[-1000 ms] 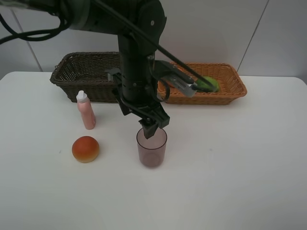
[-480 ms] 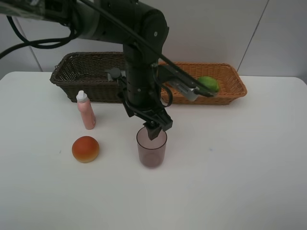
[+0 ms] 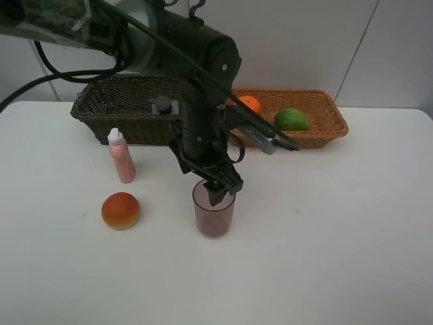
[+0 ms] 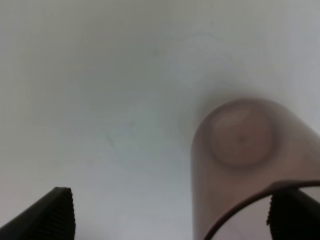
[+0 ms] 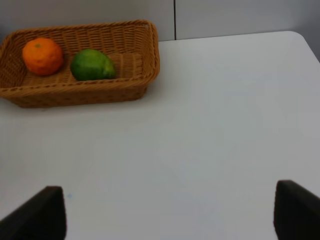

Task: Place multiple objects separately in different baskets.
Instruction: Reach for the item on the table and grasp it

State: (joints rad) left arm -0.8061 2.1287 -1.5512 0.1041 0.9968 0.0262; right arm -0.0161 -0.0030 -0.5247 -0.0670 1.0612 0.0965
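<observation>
My left gripper will make the purple cup [image 3: 214, 218] lean along with it when I carry the cup, because the gripper straddles just one side of the cup's rim [image 3: 201, 184].
A translucent purple cup [image 3: 214, 215] [image 4: 248, 162] stands upright on the white table. My left gripper [image 3: 218, 190] [image 4: 175, 216] is open right at its rim, with one fingertip [image 4: 295, 216] dipping inside the cup and the other outside. To the left stand the pink bottle [image 3: 121, 156] and the red-orange bun [image 3: 120, 210]. The orange [image 3: 249, 103] [image 5: 43, 56] and the lime [image 3: 291, 119] [image 5: 92, 64] lie in the light tan basket [image 3: 325, 132] [image 5: 152, 55]. My right gripper [image 5: 170, 215] is open over bare table and out of the exterior view.
The dark brown basket [image 3: 101, 108] stands at the back left, beside the tan one. A dark grey box [image 3: 161, 105] shows in it, partly hidden by the left arm. The arm stretches in from the upper left, over the dark basket.
The left gripper came down and slightly right until one finger entered the cup. The arm's shift uncovered the orange in the tan basket.
</observation>
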